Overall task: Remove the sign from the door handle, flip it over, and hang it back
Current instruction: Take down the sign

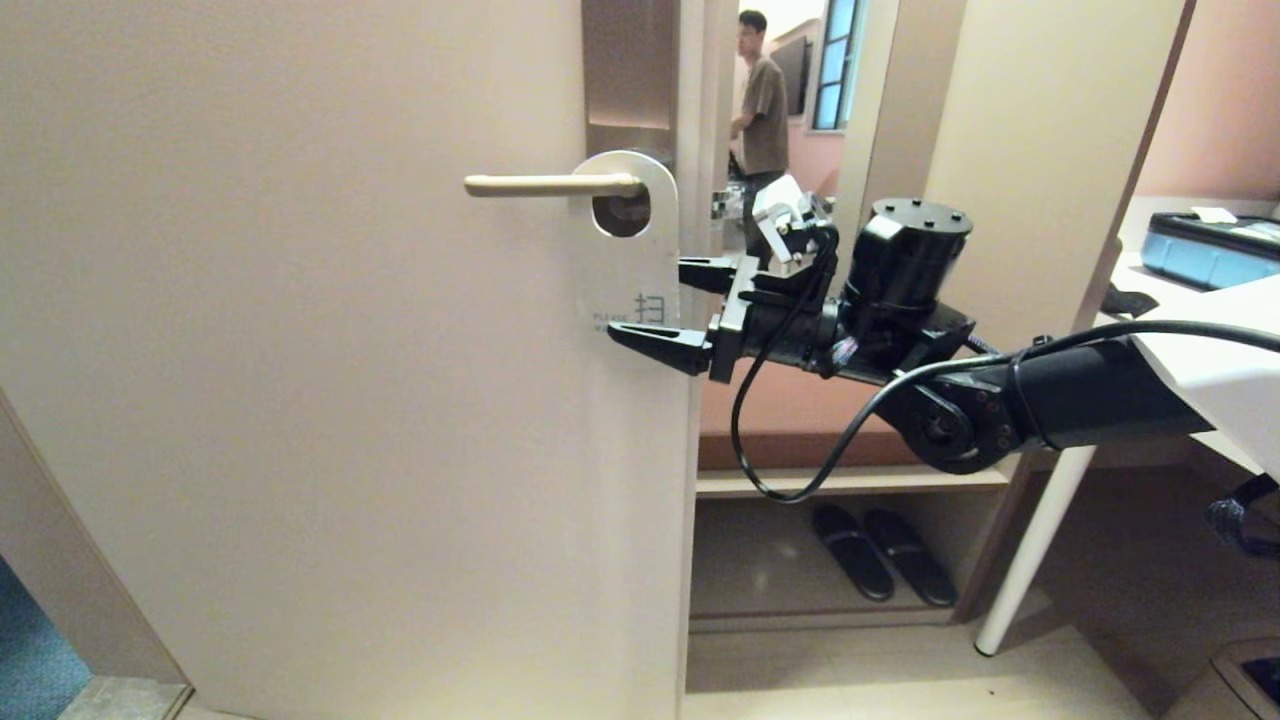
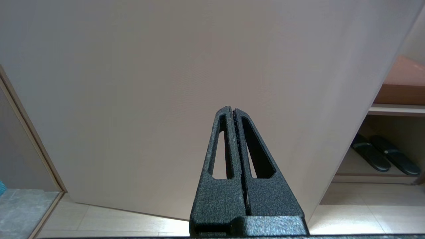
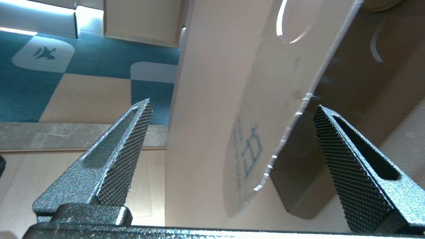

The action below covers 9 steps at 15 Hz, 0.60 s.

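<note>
The sign's round hole [image 1: 621, 214] is much wider than the handle. The sign will therefore turn edge-on and slide along when I pull toward the handle's tip.
The sign [image 1: 632, 255] hangs by its round hole on the door handle [image 1: 550, 185], white face outward, with a dark character near its lower end. My right gripper [image 1: 650, 298] reaches in from the door's free edge and stands open around the sign's lower part. In the right wrist view the sign [image 3: 265, 99] has its edge between the jaws of the right gripper [image 3: 233, 104], one finger before its white face and the other behind it by the door; neither pad touches it. My left gripper [image 2: 233, 109] is shut on nothing, low down and facing the plain door.
A tall brown plate [image 1: 628, 70] backs the handle. The door's free edge [image 1: 690, 500] is just left of my right arm. Behind it are a shelf with black slippers [image 1: 880, 550], a white table [image 1: 1200, 370] with a blue case [image 1: 1210, 250], and a person [image 1: 762, 100] standing far back.
</note>
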### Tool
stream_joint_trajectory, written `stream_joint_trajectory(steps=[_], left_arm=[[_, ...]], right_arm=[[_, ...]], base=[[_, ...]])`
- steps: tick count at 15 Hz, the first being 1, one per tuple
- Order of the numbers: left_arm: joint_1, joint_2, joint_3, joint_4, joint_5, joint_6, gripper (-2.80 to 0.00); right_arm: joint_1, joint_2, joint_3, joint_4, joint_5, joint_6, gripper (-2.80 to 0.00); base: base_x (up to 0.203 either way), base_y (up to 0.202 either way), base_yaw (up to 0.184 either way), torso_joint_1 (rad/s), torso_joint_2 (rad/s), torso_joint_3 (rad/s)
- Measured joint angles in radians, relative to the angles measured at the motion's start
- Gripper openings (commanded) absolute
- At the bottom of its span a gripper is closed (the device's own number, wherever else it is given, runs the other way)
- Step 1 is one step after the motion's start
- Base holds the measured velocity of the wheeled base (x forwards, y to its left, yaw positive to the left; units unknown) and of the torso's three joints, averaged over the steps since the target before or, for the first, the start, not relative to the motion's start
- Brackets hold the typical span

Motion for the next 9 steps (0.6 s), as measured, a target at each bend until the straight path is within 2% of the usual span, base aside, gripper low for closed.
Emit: stream_joint_trajectory(steps=[9], left_arm=[[0.000, 0.000, 0.000, 0.000, 0.000, 0.000, -2.80]], right_arm=[[0.019, 0.010, -0.014, 0.001, -0.010, -0.001, 0.00]], base=[[0.000, 0.000, 0.000, 0.000, 0.00, 0.000]])
